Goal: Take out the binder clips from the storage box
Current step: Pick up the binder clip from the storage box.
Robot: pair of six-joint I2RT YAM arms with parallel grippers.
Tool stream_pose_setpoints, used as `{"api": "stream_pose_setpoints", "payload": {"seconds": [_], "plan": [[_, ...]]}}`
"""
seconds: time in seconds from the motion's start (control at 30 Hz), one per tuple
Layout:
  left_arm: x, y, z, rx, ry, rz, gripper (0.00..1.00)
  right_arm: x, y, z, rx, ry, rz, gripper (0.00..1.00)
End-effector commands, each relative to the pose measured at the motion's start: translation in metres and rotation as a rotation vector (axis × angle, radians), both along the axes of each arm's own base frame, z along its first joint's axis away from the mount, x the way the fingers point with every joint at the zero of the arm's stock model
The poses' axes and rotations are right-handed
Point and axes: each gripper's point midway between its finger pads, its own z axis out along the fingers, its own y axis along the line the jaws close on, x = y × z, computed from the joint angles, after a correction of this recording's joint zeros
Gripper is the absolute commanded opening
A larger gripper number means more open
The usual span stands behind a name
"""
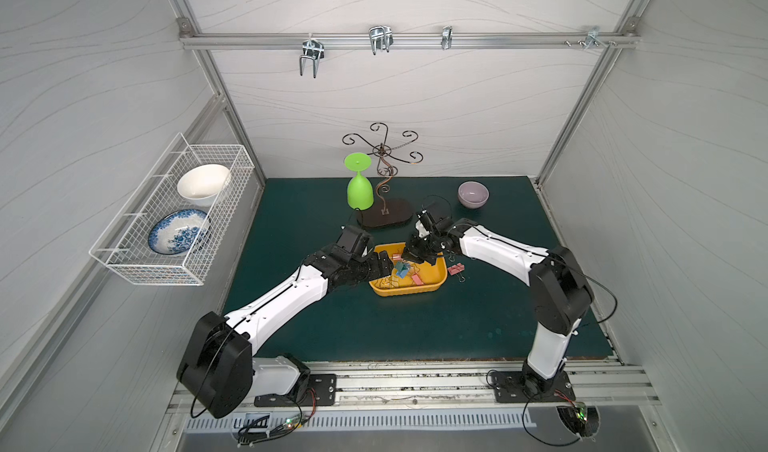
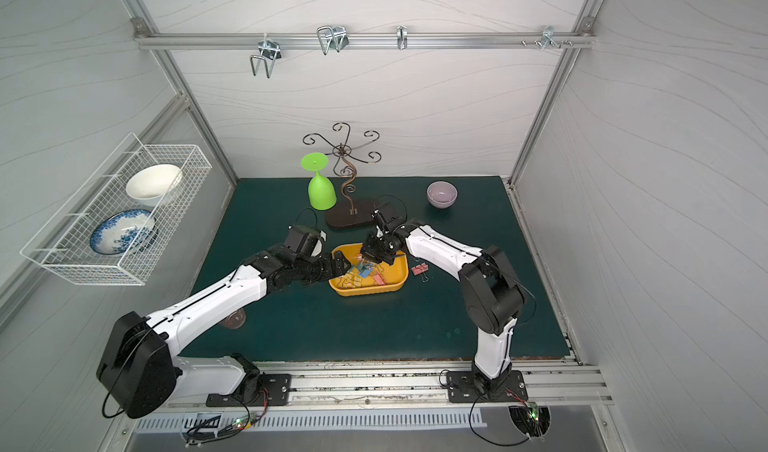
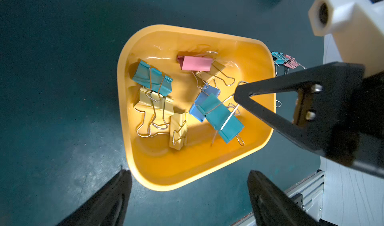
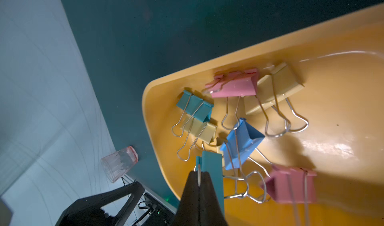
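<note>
I should use my right gripper to get the teal clip loose over the box before taking it out, because the blue clip's wires are tangled with the teal clip's wire handle.
The yellow-orange storage box sits mid-table, and several pastel binder clips lie in it. My right gripper is shut on the wire handle of a teal binder clip near the middle of the box; the left wrist view shows its fingers over that clip. My left gripper is open and holds nothing, its jaws wide apart just outside the box's left end. Pink and teal clips lie on the mat beside the box.
Behind the box stand a wire stand's dark base, an upturned green goblet and a lilac bowl. A white wire basket with two dishes hangs on the left wall. A clear cup lies under the left arm.
</note>
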Motion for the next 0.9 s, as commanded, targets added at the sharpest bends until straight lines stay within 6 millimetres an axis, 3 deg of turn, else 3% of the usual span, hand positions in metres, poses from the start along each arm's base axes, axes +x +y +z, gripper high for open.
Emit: {"api": "stream_pose_setpoints", "payload": {"seconds": [0.0,0.17,0.27,0.43,0.57,0.7,0.77,0.87], "plan": [[0.003,-0.002,0.019,-0.052,-0.053,0.006,0.92,0.001,-0.007,0.031,0.046,-0.076,0.003,0.0],[0.004,-0.006,0.027,-0.09,-0.079,0.0,0.92,0.001,-0.024,0.039,0.043,-0.114,-0.026,0.0],[0.003,-0.009,0.027,-0.1,-0.073,-0.01,0.92,0.002,-0.029,0.034,0.045,-0.084,-0.022,0.0],[0.002,-0.013,0.024,-0.11,-0.054,-0.026,0.92,-0.003,-0.036,-0.001,-0.061,-0.024,0.011,0.0],[0.001,-0.011,0.022,-0.106,-0.05,-0.017,0.92,-0.012,-0.023,-0.024,-0.066,0.021,0.076,0.0],[0.002,-0.01,0.023,-0.102,-0.052,-0.014,0.92,-0.004,-0.04,-0.035,-0.322,-0.091,0.124,0.0],[0.001,-0.01,0.023,-0.099,-0.052,-0.016,0.92,-0.006,-0.028,-0.035,-0.268,-0.081,0.182,0.0],[0.001,-0.01,0.022,-0.096,-0.05,-0.016,0.93,-0.013,-0.008,-0.034,-0.031,0.061,0.169,0.0]]}}
